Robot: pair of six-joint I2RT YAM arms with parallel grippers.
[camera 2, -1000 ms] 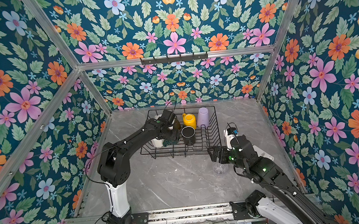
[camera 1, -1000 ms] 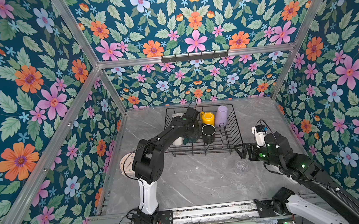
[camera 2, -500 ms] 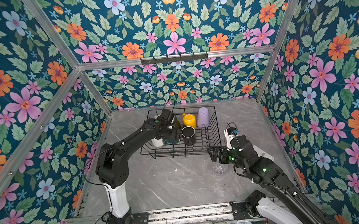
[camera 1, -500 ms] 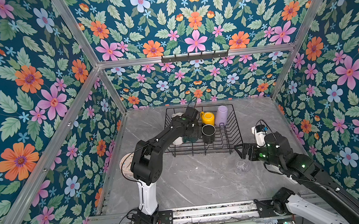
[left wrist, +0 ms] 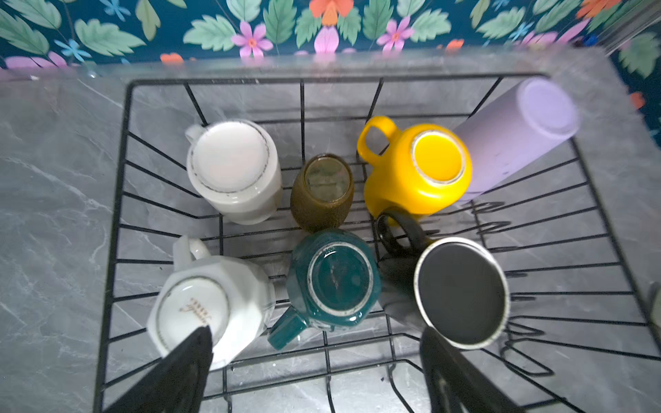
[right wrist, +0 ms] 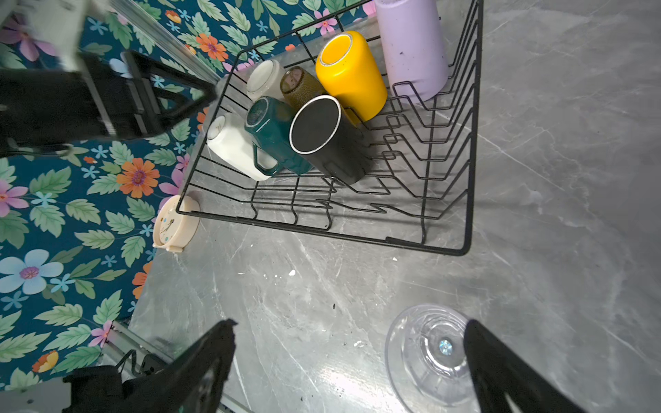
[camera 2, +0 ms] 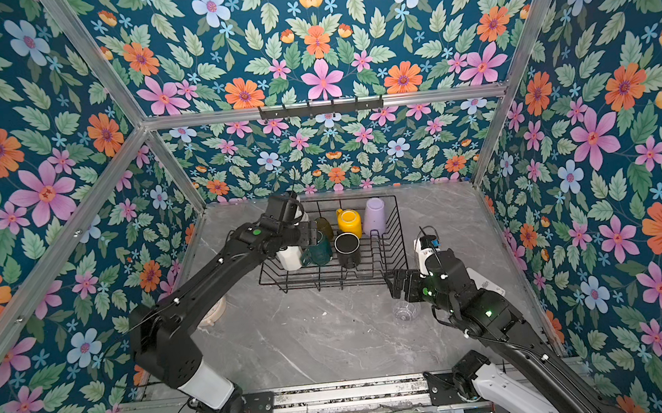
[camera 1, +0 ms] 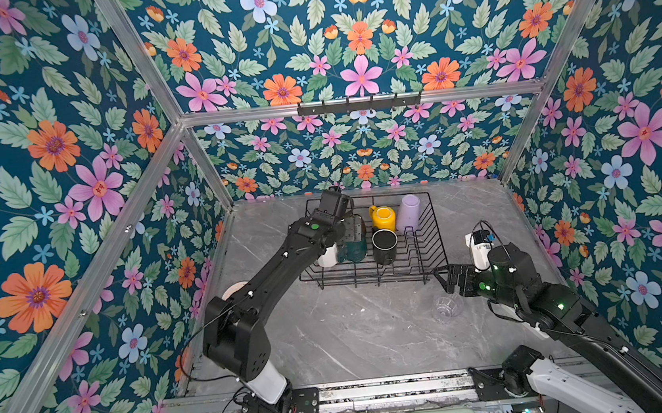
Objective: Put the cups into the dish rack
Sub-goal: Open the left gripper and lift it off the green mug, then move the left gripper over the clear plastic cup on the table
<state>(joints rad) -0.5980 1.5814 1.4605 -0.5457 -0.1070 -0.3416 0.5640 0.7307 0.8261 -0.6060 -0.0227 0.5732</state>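
The clear glass (camera 1: 446,307) stands free of the dish rack, so I should keep moving my open left gripper toward the clear glass's rim (camera 1: 434,307) until its fingers close there.
The dish rack (camera 1: 370,283) (camera 2: 328,286) stands at the back of the table. Upside down in it are the yellow mug (left wrist: 418,171), lilac tumbler (left wrist: 518,132), black mug (left wrist: 461,293), teal mug (left wrist: 332,282), white mug (left wrist: 211,314), cream mug (left wrist: 232,168) and amber glass (left wrist: 322,193). My left gripper (left wrist: 316,343) (camera 1: 350,230) hovers open over the teal mug, holding nothing. The clear glass (camera 1: 448,307) (right wrist: 427,352) sits upside down on the table in front of the rack's right corner. My right gripper (right wrist: 348,327) (camera 1: 444,279) is open just above it, one finger (right wrist: 500,372) over its edge.
A cream alarm clock (camera 1: 234,289) (right wrist: 175,223) stands left of the rack, under the left arm. A white device (camera 1: 478,249) sits by the right wall behind the right gripper. A black hook rail (camera 1: 359,105) runs along the back wall. The rack's prongs (right wrist: 411,136) fill its right half.
The left arm's elbow has swung back toward the front left and its gripper has lifted well up over the teal mug. The right arm and the clear glass have not moved.
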